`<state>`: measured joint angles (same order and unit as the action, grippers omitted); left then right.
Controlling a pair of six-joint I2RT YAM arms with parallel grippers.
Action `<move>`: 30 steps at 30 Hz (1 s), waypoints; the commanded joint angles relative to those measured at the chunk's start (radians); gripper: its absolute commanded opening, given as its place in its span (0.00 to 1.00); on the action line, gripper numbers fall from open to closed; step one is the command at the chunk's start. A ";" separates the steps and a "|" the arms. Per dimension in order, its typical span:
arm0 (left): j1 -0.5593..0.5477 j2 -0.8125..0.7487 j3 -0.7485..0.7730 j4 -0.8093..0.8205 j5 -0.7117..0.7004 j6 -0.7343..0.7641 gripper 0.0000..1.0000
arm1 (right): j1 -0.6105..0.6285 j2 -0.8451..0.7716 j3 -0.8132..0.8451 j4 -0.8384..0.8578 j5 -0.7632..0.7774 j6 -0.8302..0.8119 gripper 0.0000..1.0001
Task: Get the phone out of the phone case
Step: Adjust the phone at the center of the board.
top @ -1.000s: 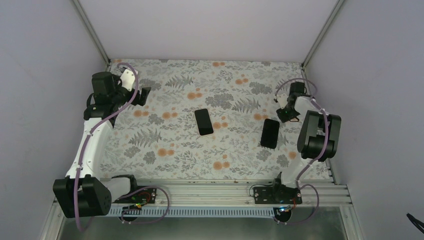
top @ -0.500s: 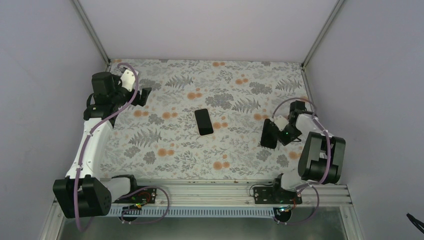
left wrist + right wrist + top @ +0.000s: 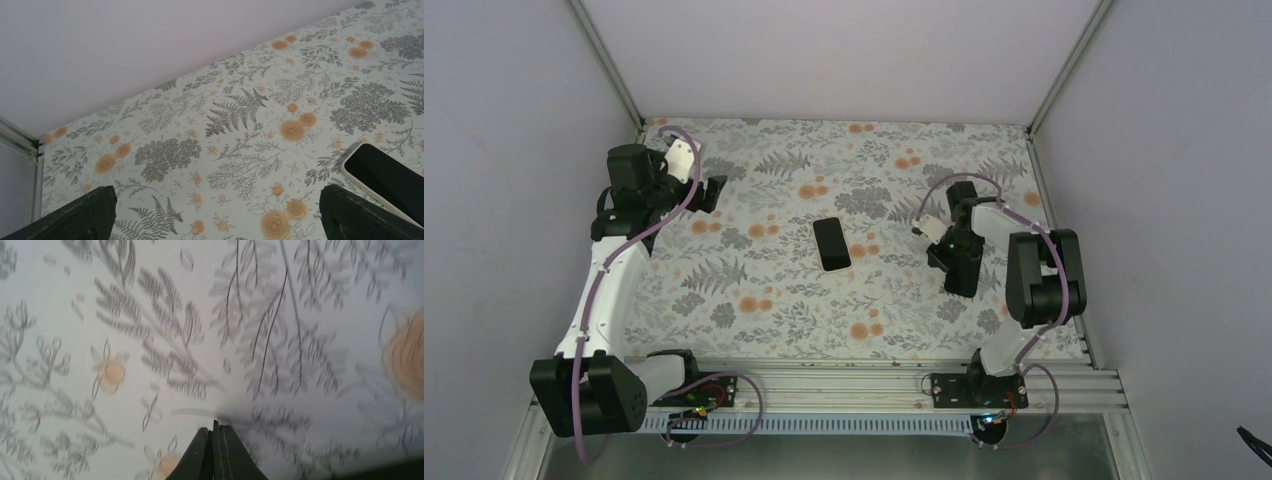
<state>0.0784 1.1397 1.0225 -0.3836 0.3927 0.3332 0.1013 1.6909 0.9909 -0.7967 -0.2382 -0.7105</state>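
The phone case lies with its long edge [image 3: 980,270] facing my right arm. Next, I push the phone case's near corner [image 3: 972,294] around with my right gripper until one of the phone case's short ends faces the gripper.
The phone [image 3: 831,244] lies flat mid-table, black glass up with a pale rim; its corner also shows in the left wrist view [image 3: 387,179]. The phone case [image 3: 964,274], a thin black shell, is to the phone's right. My right gripper [image 3: 951,250] is at the case's far end. In the right wrist view its fingers [image 3: 216,434] are pressed together low over the cloth, with nothing between them; a black edge shows at the lower right. My left gripper [image 3: 714,192] is open and empty at the far left, well away from the phone; its fingertips [image 3: 80,215] stand wide apart.
A floral cloth [image 3: 764,300] covers the table. Grey walls close the back and both sides. A metal rail [image 3: 844,385] with the arm bases runs along the near edge.
My right arm swung in from the back right, passed the case's right edge, and now sits over its far end. The phone and the left arm have not moved.
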 commanded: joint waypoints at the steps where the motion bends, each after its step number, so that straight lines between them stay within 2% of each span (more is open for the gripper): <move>1: 0.005 -0.027 -0.005 0.002 -0.018 0.013 1.00 | 0.029 0.063 0.065 0.053 -0.026 0.050 0.04; 4: 0.006 -0.030 -0.014 0.009 -0.022 0.013 1.00 | 0.028 0.050 0.062 0.056 -0.007 0.043 0.04; 8: 0.007 -0.033 -0.020 0.008 -0.033 0.016 1.00 | 0.001 -0.075 0.023 0.043 -0.001 0.031 0.04; 12: 0.008 -0.055 -0.031 0.014 -0.035 0.017 1.00 | -0.069 -0.220 -0.023 -0.033 0.007 -0.010 0.04; 16: 0.009 -0.056 -0.028 0.018 -0.023 0.016 1.00 | -0.183 -0.318 -0.083 -0.094 0.092 -0.070 0.04; 21: 0.008 -0.043 -0.019 0.012 -0.010 0.013 1.00 | -0.297 -0.317 -0.168 -0.080 0.205 -0.132 0.04; 25: 0.009 -0.051 -0.023 0.013 -0.009 0.013 1.00 | -0.308 -0.280 -0.207 -0.032 0.228 -0.129 0.04; 30: 0.009 -0.057 -0.021 0.008 -0.009 0.015 1.00 | -0.306 -0.210 -0.228 0.004 0.186 -0.123 0.04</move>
<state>0.0826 1.0977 0.9962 -0.3817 0.3710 0.3370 -0.2043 1.4410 0.7826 -0.8364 -0.0429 -0.8150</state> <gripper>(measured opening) 0.995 0.037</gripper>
